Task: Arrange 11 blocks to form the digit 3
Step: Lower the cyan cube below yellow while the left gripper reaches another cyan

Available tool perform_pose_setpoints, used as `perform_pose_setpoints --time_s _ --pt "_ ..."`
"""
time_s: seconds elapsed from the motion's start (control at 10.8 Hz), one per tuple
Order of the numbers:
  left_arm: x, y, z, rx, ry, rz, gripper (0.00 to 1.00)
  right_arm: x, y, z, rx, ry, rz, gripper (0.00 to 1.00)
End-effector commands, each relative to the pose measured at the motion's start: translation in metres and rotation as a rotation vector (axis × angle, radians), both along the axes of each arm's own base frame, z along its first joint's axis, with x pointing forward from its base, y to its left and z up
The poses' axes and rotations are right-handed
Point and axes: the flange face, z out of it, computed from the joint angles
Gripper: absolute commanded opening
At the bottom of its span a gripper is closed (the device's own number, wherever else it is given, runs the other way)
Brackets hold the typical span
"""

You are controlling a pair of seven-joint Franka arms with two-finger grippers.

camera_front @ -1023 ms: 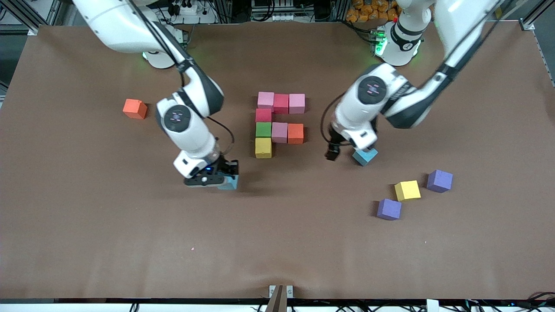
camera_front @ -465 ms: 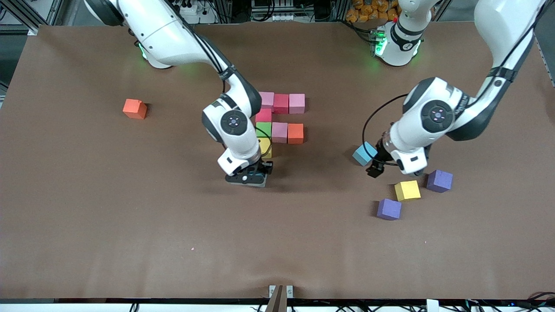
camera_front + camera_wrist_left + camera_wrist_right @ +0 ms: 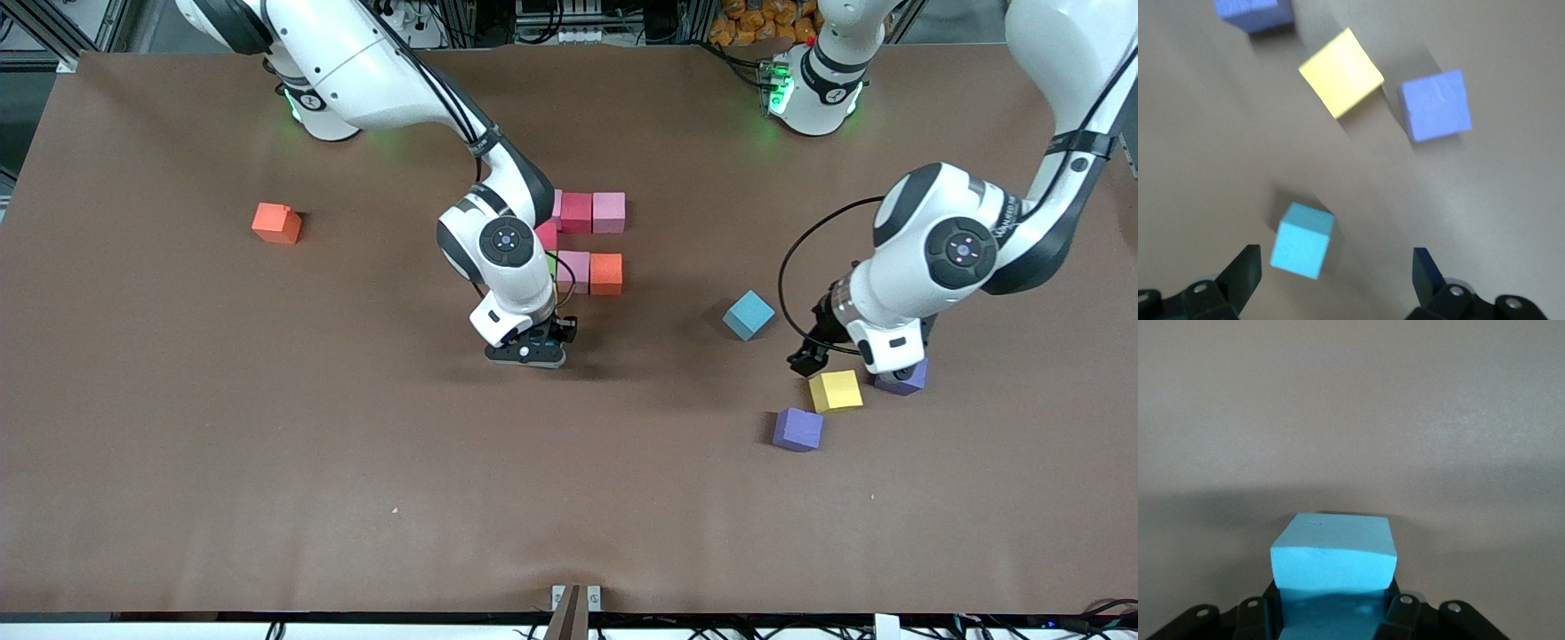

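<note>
The loose light blue block (image 3: pixel 749 316) is crooked and off-centre to my left gripper's fingers. My left gripper needs to swing back and turn until it is straight over that block (image 3: pixel 1302 241).
The partial digit 3 stands mid-table: a pink block (image 3: pixel 609 212), a red block (image 3: pixel 576 212), another pink block (image 3: pixel 573 271) and an orange block (image 3: pixel 606 273) show. The right arm hides the other cubes of its column. My right gripper (image 3: pixel 526 353) is low at the figure's nearer end and shut on a light blue block (image 3: pixel 1333 553). My left gripper (image 3: pixel 845 366) is open and empty over a loose yellow block (image 3: pixel 836 390). A second light blue block (image 3: pixel 748 315) lies loose beside it, by one fingertip in the left wrist view (image 3: pixel 1301 240).
A purple block (image 3: pixel 797 429) lies nearer the camera than the yellow one. Another purple block (image 3: pixel 902 378) shows partly under the left hand. A loose orange block (image 3: pixel 276 223) sits toward the right arm's end.
My right gripper carried its light blue block toward the figure's nearer end. My left gripper moved off the loose light blue block toward the yellow and purple ones.
</note>
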Motion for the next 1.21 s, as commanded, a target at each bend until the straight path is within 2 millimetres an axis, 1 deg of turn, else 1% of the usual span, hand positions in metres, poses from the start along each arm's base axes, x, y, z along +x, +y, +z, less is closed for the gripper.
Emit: perform_pose_setpoints --time_s 0.0,0.09,0.19,0.28,0.47,0.56,0.65,0.74,0.84,1.02,1.12 --pt "-0.003 0.040 -0.014 0.017 0.052 -0.123 1.00 -0.006 -0.003 -0.010 -0.016 0.023 -0.010 0.37" --pt "-0.004 0.056 -0.023 0.015 0.064 -0.170 1.00 -0.010 -0.005 -0.014 -0.025 0.033 -0.003 0.37" --pt "-0.005 0.066 -0.034 0.021 0.075 -0.202 1.00 -0.013 -0.006 -0.017 -0.030 0.037 0.001 0.37" --pt "-0.007 0.067 -0.038 0.021 0.083 -0.199 1.00 -0.017 -0.002 -0.018 -0.031 0.038 0.009 0.38" --pt "-0.010 0.062 -0.042 0.019 0.088 -0.207 1.00 -0.019 0.000 -0.017 -0.030 0.041 0.007 0.39" --pt "-0.014 0.053 -0.050 0.010 0.101 -0.222 1.00 -0.022 0.001 -0.015 -0.042 0.054 0.013 0.40" --pt "-0.018 0.034 -0.054 0.007 0.105 -0.244 1.00 -0.025 0.002 -0.009 -0.056 0.067 0.019 0.40" --pt "-0.027 0.017 -0.062 0.011 0.113 -0.250 1.00 -0.028 0.002 -0.010 -0.069 0.080 0.022 0.40" --pt "-0.035 0.011 -0.071 0.006 0.113 -0.256 1.00 -0.033 0.007 -0.013 -0.071 0.082 0.026 0.40" --pt "-0.050 -0.002 -0.088 -0.014 0.092 -0.259 1.00 -0.035 0.009 -0.015 -0.073 0.084 0.031 0.41" --pt "-0.055 -0.008 -0.092 -0.023 0.079 -0.238 1.00 -0.035 0.009 -0.015 -0.073 0.084 0.034 0.41"
